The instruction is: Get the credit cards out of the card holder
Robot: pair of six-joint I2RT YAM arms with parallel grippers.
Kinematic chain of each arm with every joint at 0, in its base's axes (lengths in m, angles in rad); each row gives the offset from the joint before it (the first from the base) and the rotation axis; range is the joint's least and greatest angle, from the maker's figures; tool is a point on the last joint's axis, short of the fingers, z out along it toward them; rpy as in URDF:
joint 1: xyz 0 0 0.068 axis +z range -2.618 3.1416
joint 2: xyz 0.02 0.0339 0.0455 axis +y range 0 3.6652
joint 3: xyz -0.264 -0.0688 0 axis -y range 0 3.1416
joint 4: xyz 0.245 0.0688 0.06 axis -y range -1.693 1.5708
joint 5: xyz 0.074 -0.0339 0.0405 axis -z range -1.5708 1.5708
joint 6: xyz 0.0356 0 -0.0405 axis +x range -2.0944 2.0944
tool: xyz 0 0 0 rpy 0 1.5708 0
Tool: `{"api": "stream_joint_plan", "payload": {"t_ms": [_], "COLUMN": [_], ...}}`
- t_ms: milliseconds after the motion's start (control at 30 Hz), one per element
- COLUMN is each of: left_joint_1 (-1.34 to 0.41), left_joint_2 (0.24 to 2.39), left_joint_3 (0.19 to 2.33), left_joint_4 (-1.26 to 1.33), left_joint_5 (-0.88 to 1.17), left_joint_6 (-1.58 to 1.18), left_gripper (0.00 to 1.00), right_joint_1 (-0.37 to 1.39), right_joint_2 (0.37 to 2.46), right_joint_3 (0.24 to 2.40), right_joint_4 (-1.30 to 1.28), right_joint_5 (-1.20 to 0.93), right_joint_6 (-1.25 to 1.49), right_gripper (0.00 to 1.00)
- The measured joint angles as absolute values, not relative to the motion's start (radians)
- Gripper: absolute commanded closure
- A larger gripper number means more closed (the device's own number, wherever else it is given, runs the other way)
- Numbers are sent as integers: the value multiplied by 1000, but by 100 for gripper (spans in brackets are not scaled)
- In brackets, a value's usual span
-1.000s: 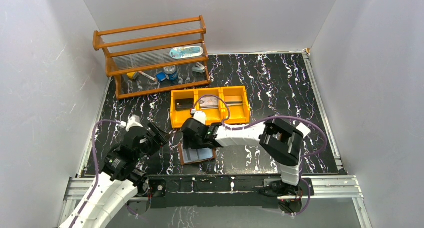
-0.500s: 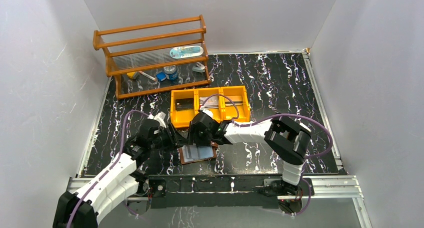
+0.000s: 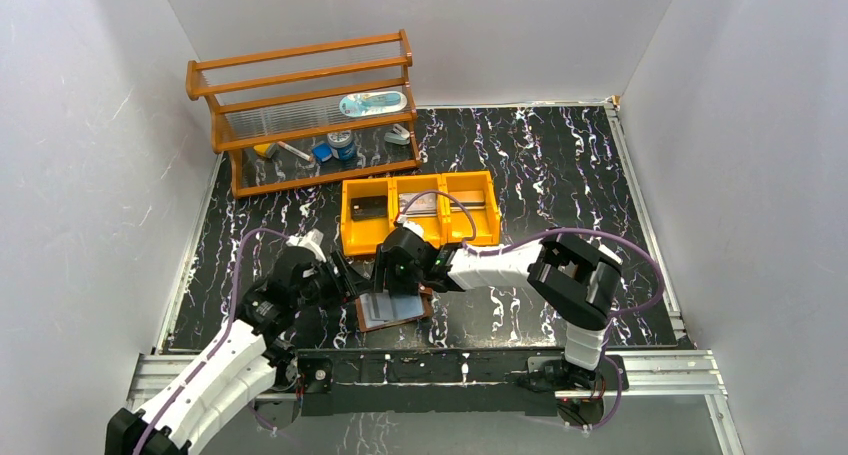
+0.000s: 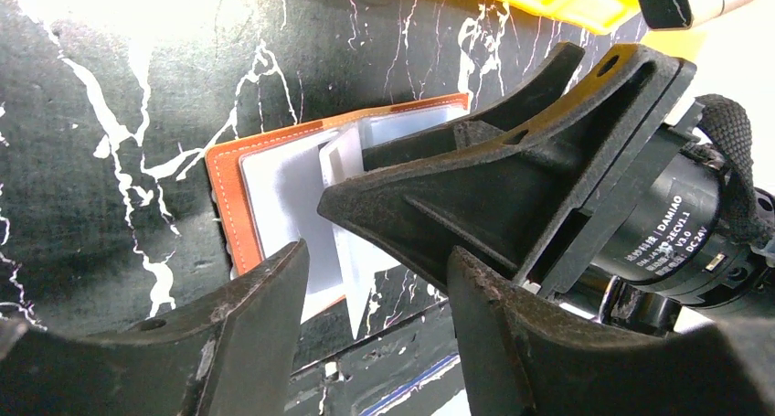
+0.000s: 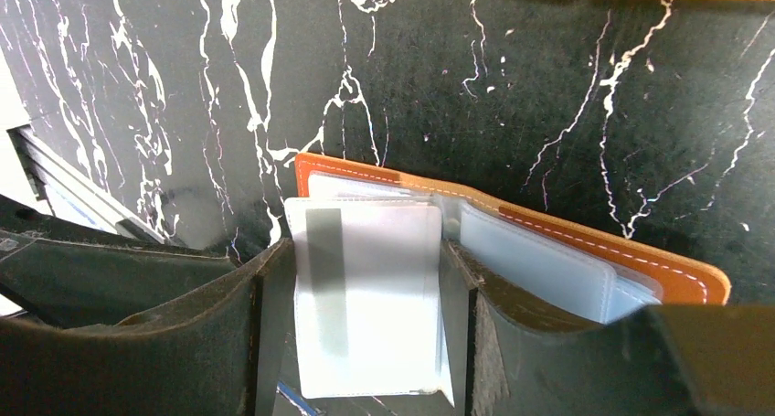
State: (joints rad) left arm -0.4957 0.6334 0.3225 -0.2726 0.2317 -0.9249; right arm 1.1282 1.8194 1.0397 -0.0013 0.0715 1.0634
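Note:
The raised sleeve is standing half turned at my right gripper's fingers, so my left gripper should grab its front edge (image 4: 355,314) while my right gripper moves back.
The brown card holder (image 3: 366,313) lies open on the table near the front edge. Its pale grey-blue sleeves (image 3: 392,307) face up. My right gripper (image 3: 392,283) is over it, closed on one raised sleeve (image 5: 366,297). Through that sleeve a pale card with a dark stripe (image 5: 325,279) shows. The leather edge (image 5: 548,222) and more sleeves (image 5: 539,270) lie to the right. My left gripper (image 3: 345,278) is open and empty just left of the holder. In the left wrist view the holder (image 4: 224,197) lies beyond my left gripper (image 4: 376,256), partly hidden by the right gripper's fingers (image 4: 512,169).
An orange three-compartment tray (image 3: 352,237) stands just behind the holder. A wooden rack (image 3: 300,115) with small items is at the back left. The metal front rail (image 3: 430,360) runs close below the holder.
My left arm has swung right from the table's left side up to the holder's left edge. My right gripper has stayed over the sleeves.

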Motion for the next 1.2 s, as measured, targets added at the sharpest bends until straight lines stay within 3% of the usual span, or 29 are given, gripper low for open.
{"api": "stream_joint_plan", "payload": {"t_ms": [133, 400, 800, 1200], "left_joint_1": [-498, -505, -506, -513], "left_joint_2": [599, 521, 623, 780], "left_joint_3": [326, 372, 384, 316], "left_joint_4": [-316, -424, -418, -228], "left_joint_5": [215, 193, 321, 360], "left_joint_6": [-937, -950, -926, -884], "left_gripper": [35, 35, 45, 66], "right_joint_1": [1129, 1123, 1095, 1092], "right_joint_2": [1819, 1819, 1809, 1809], "right_joint_3": [1036, 1034, 1016, 1015], "right_joint_4": [6, 6, 17, 19], "right_joint_5": [67, 65, 50, 49], "right_joint_6": [1068, 1091, 1120, 1122], "right_gripper": [38, 38, 37, 38]}}
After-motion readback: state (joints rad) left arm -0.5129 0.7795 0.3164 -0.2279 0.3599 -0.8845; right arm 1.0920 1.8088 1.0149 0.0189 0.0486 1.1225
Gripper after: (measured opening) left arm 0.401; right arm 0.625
